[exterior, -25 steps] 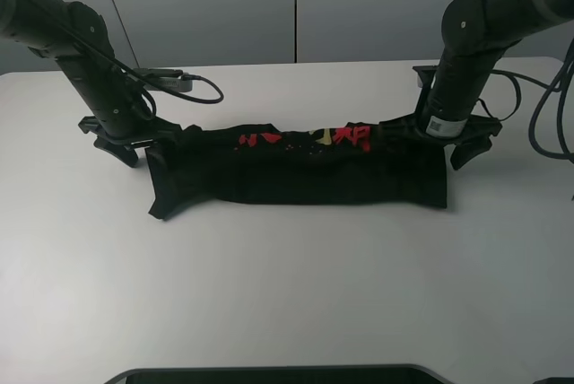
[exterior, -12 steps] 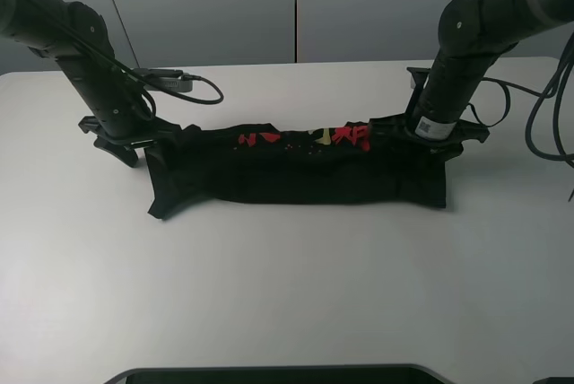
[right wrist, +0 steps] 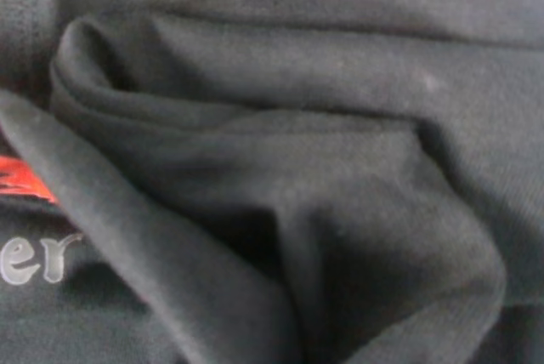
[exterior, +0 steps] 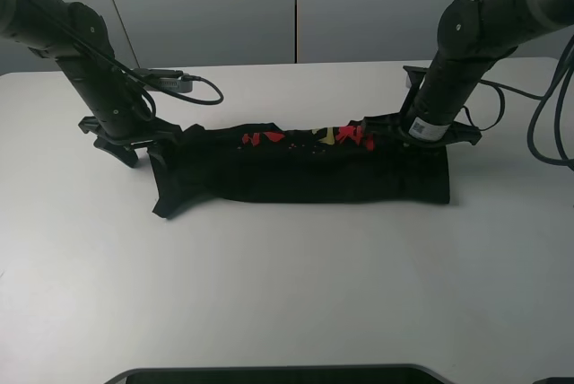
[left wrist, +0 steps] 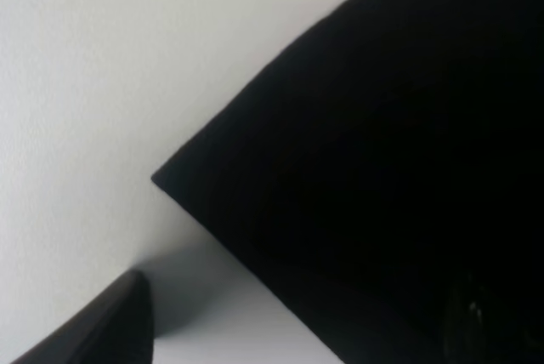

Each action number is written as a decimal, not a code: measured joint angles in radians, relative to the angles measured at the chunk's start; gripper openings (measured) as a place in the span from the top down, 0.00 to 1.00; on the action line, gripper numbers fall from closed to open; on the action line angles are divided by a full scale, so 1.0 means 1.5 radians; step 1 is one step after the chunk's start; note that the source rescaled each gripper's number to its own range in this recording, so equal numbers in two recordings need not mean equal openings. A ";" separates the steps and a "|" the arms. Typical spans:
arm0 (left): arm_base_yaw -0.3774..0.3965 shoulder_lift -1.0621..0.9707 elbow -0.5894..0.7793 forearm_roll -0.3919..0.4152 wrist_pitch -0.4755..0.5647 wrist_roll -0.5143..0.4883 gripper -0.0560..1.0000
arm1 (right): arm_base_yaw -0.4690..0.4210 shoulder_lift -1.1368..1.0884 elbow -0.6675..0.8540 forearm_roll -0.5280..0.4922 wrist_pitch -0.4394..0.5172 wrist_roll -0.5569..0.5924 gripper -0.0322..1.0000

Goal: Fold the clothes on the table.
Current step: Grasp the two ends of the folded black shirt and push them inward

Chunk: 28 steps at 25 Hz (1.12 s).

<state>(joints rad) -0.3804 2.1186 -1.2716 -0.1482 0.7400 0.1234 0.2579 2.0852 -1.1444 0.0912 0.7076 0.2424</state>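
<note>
My right gripper is pinching bunched cloth [right wrist: 382, 211], and the shirt's end edge [exterior: 447, 169] lies past its fingers. Next, I open the gripper and close it around that edge before I fold.
The clothes [exterior: 305, 173], a black T-shirt with red and yellow print [exterior: 345, 135], lie as a long narrow strip across the white table [exterior: 287, 285]. My left gripper [exterior: 142, 144] stands open at the strip's left end, its jaws straddling the cloth's far corner. The left wrist view shows a black cloth corner [left wrist: 382, 168] on the table and one dark fingertip [left wrist: 102, 330]. My right gripper [exterior: 427, 133] is shut on the far right edge of the shirt. The right wrist view is filled with bunched black cloth [right wrist: 297, 211], and the fingers are hidden.
A black cable [exterior: 193, 88] loops on the table behind the left arm. More cables [exterior: 547, 115] hang at the right edge. A dark rounded object [exterior: 269, 373] sits at the table's front edge. White tabletop lies in front of the shirt.
My right gripper has gone from wide open to shut and has shifted slightly left onto the shirt's far right edge, bunching the cloth. The left arm has not moved.
</note>
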 joint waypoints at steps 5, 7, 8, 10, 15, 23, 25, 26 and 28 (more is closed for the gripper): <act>0.000 0.000 0.000 0.001 0.000 0.000 0.09 | 0.000 0.000 0.000 0.000 0.000 -0.001 0.92; 0.000 0.000 0.000 0.001 0.000 0.000 0.09 | 0.000 0.000 0.000 0.000 0.000 -0.003 0.92; 0.000 0.000 0.000 0.001 0.000 0.000 0.09 | 0.000 0.000 0.000 0.000 0.000 -0.005 0.92; 0.000 0.000 0.000 0.001 0.000 0.000 0.09 | 0.000 0.000 0.000 0.000 0.000 -0.008 0.92; 0.000 0.000 0.000 0.001 0.000 -0.005 0.09 | 0.000 0.000 0.000 0.000 0.000 -0.018 0.92; 0.000 0.000 0.000 0.000 0.000 -0.001 0.09 | -0.003 0.000 0.000 -0.024 0.006 -0.033 0.49; 0.000 0.000 0.000 0.000 0.000 -0.001 0.09 | -0.012 0.000 0.000 -0.051 0.014 -0.033 0.16; 0.000 0.000 0.000 0.000 0.000 -0.001 0.09 | -0.015 0.000 0.000 -0.053 0.017 -0.032 0.07; 0.000 0.000 0.000 0.000 0.000 -0.001 0.09 | -0.015 0.000 0.000 -0.052 0.022 -0.031 0.02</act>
<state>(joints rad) -0.3804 2.1186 -1.2716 -0.1487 0.7400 0.1213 0.2346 2.0852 -1.1444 0.0125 0.7403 0.1964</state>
